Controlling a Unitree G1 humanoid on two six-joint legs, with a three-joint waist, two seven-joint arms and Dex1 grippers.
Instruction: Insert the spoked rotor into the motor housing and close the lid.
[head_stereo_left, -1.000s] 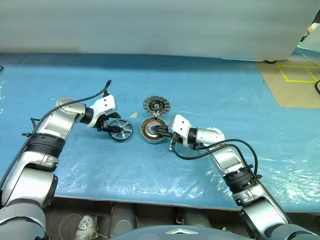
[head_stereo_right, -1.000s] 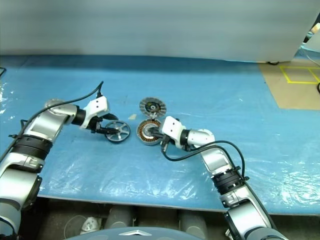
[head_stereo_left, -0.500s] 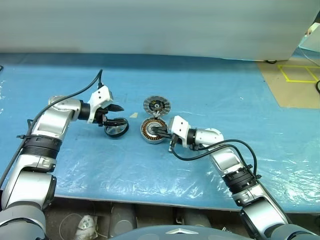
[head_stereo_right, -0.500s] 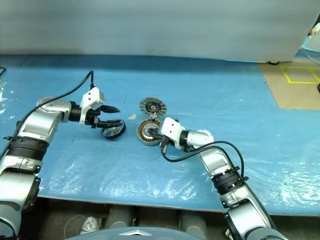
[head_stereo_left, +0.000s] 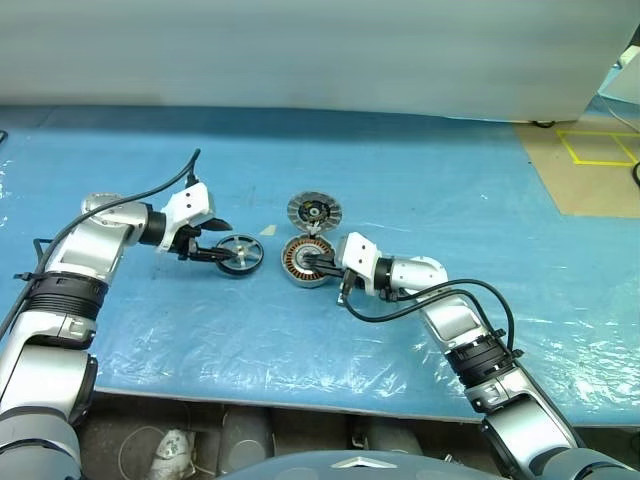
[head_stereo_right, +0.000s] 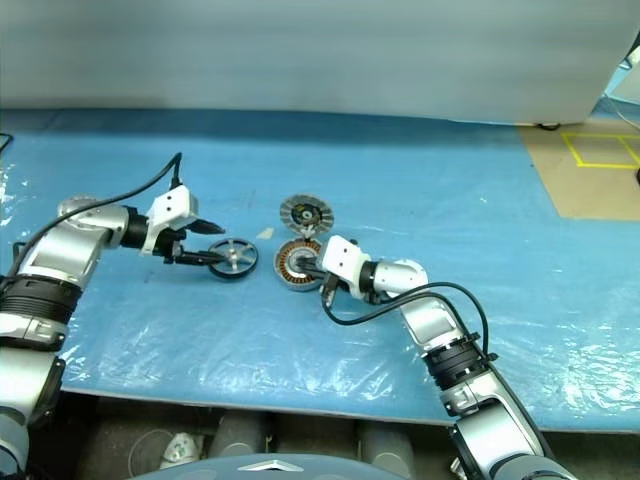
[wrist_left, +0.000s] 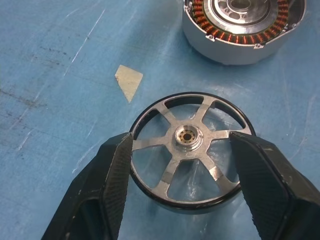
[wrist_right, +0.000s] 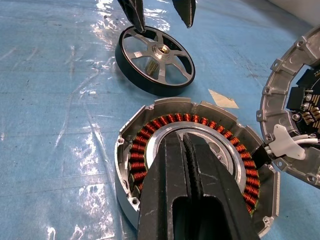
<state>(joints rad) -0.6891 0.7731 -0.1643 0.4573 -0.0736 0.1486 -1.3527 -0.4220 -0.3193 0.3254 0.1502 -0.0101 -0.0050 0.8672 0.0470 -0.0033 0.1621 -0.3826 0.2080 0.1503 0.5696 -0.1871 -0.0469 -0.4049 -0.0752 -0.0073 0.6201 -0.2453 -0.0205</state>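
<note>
The spoked rotor (head_stereo_left: 240, 255) has wide gaps (wrist_left: 151, 162) between its spokes, so I expect the copper windings to stay visible through them when I insert it.
The spoked rotor (head_stereo_left: 238, 255), a dark-rimmed ring with silver spokes, sits tilted on the blue table left of the motor housing (head_stereo_left: 290, 262). My left gripper (head_stereo_left: 221, 243) stands open at the rotor's left side. In the left wrist view its fingers (wrist_left: 117, 165) flank the rotor (wrist_left: 189, 137); one tip touches the rim and the other hangs clear above it. My right gripper (head_stereo_left: 306, 262) is shut, with its tips on the silver hub inside the copper windings (wrist_right: 150, 130). The ribbed lid (head_stereo_left: 313, 211) lies just behind the housing, touching its rear edge.
A small tan scrap (head_stereo_left: 268, 230) lies between the rotor and the lid. The table is covered in blue plastic sheeting (head_stereo_left: 420, 190). At the far right is a tan floor patch with yellow tape lines (head_stereo_left: 590, 150). The table's front edge (head_stereo_left: 300, 405) runs close below the arms.
My left hand drew back to the left and rolled. The rotor, tipped up on edge half a second ago, now lies flat. The right arm and housing stayed still.
</note>
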